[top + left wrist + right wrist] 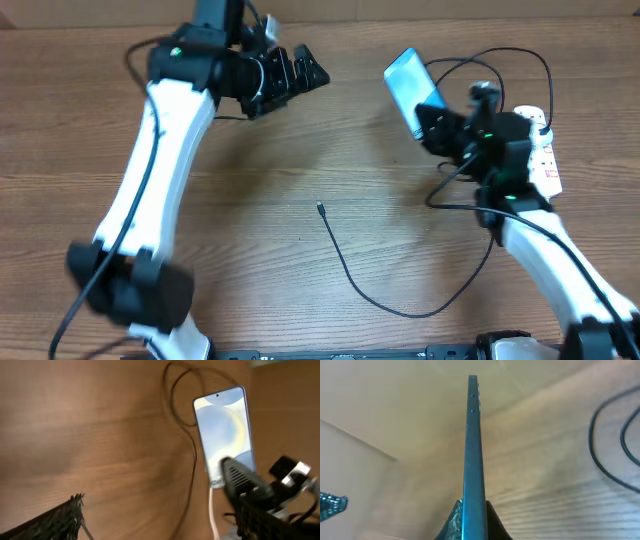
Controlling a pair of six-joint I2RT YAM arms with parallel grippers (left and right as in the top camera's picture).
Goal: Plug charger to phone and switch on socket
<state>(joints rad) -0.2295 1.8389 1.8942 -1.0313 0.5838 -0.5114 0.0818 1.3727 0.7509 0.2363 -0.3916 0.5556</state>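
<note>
My right gripper crowds the phone's lower end (pixel 216 478), where the charger must plug in, so next my left gripper takes the phone by its long edge (pixel 398 98) first.
My right gripper (pixel 432 118) is shut on the lower end of the phone (pixel 408 82) and holds it tilted above the table at the back right. In the right wrist view the phone (pixel 472 445) shows edge-on between the fingers (pixel 472 522). In the left wrist view its light blue screen (pixel 225 425) faces the camera. The charger cable's connector tip (pixel 320 208) lies loose mid-table; the cable (pixel 400 311) curves right and loops behind the right arm. The socket (pixel 545 150), a white power strip, lies far right, partly hidden by the right arm. My left gripper (pixel 300 70) is open and empty at the back, left of the phone.
The black cable loops on the table behind the phone (pixel 172 395) and shows at the right of the right wrist view (pixel 612 445). The socket's white cord (pixel 212 510) runs below the phone in the left wrist view. The table is bare brown wood (pixel 250 200).
</note>
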